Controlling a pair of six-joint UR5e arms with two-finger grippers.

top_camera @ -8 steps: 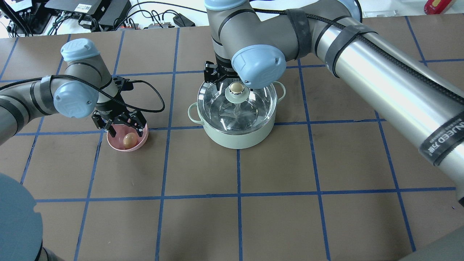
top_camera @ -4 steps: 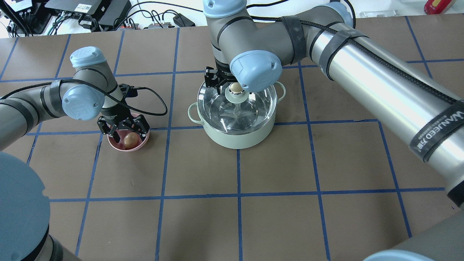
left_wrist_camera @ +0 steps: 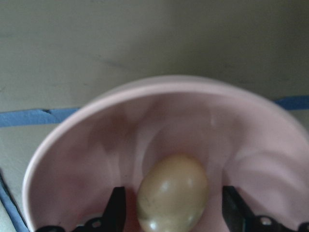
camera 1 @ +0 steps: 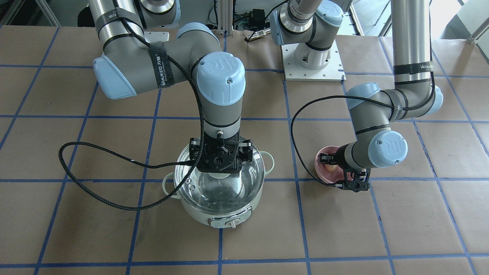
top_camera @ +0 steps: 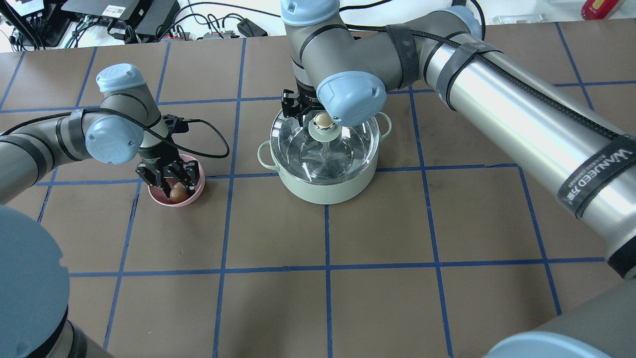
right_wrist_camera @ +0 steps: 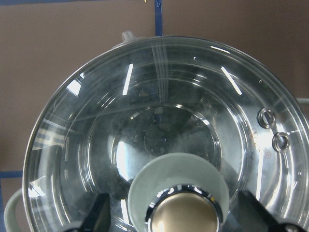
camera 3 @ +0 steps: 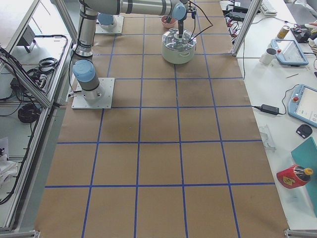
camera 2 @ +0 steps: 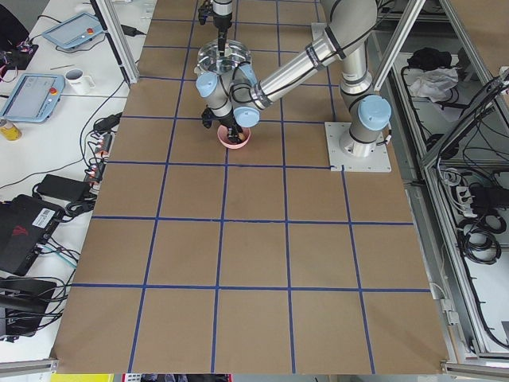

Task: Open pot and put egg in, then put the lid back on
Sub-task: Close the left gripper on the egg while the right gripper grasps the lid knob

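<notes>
The tan egg (camera 1: 330, 167) has a smooth, rounded shape (left_wrist_camera: 173, 193). That shape will make it roll to the pot's inside when I put it down in there.
The mint-green pot (top_camera: 323, 191) stands mid-table with the glass lid (top_camera: 348, 149) on it. My right gripper (right_wrist_camera: 175, 218) is open directly over the lid. Its fingers (right_wrist_camera: 96, 215) stand on either side of the beige knob (right_wrist_camera: 186, 212) with gaps. The knob also shows in the overhead view (top_camera: 323, 120). The tan egg (left_wrist_camera: 173, 193) lies in a small pink bowl (left_wrist_camera: 169, 96) left of the pot. My left gripper (left_wrist_camera: 174, 215) is open and lowered into the bowl. Its fingers (left_wrist_camera: 116, 208) straddle the egg (top_camera: 177, 191) without touching it.
The pink bowl (top_camera: 164, 199) sits on a blue tape line about a hand's width left of the pot. The pot's dial (camera 1: 229, 223) faces the operators' side. Cables and electronics (top_camera: 124, 20) lie beyond the table's far edge.
My left gripper moved slightly right and came down into the pink bowl around the egg. My right gripper shifted slightly over the lid knob. Pot, lid and egg have not moved.
</notes>
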